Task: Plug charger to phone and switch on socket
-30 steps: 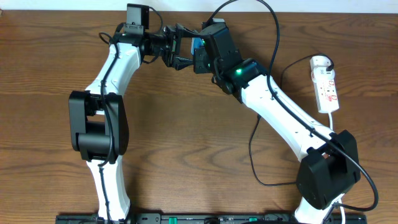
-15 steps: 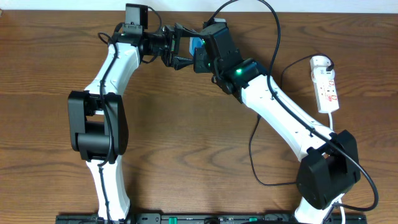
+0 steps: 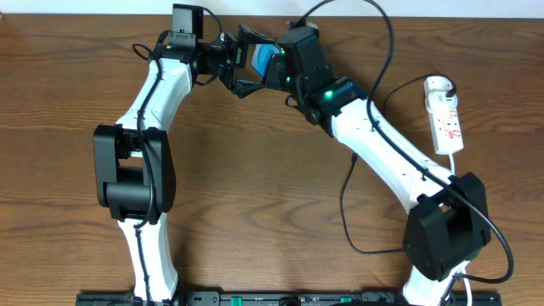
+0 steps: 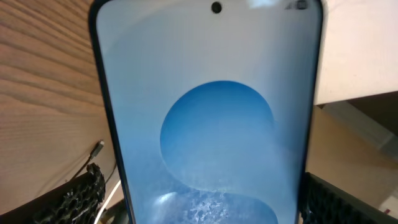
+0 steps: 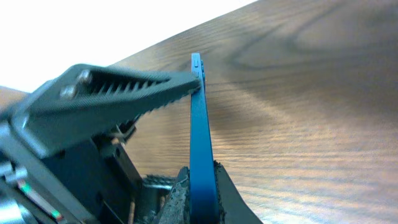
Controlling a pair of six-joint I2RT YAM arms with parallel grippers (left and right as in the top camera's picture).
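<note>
The phone's corner [image 5: 196, 63] is touching my left gripper's finger, so next my right gripper pulls the phone back, turns it, and then brings its edge into my left gripper [image 3: 247, 63].
The phone [image 3: 270, 57], with a black frame and bright blue screen, is held off the table at the far edge. My right gripper [image 3: 283, 68] is shut on its lower end; the right wrist view shows it edge-on [image 5: 200, 137] between those fingers [image 5: 202, 196]. My left gripper [image 3: 246, 59] is open and straddles the phone, whose screen [image 4: 214, 124] fills the left wrist view. One left finger touches the phone's top corner [image 5: 198, 78]. The white socket strip [image 3: 445, 115] lies at the right. The charger's black cable [image 3: 344, 208] loops under my right arm. A small plug-like tip [image 4: 99, 148] lies on the wood.
The table's far edge and a pale wall [image 4: 360, 56] lie just behind the phone. The strip's white cord [image 3: 453, 166] runs down past my right arm's base. Black arm cables [image 3: 378, 34] arch over the right wrist.
My right gripper has lifted and tilted the phone slightly toward the far edge. The left gripper has opened wider, letting go of the phone's sides, and is still around the phone.
</note>
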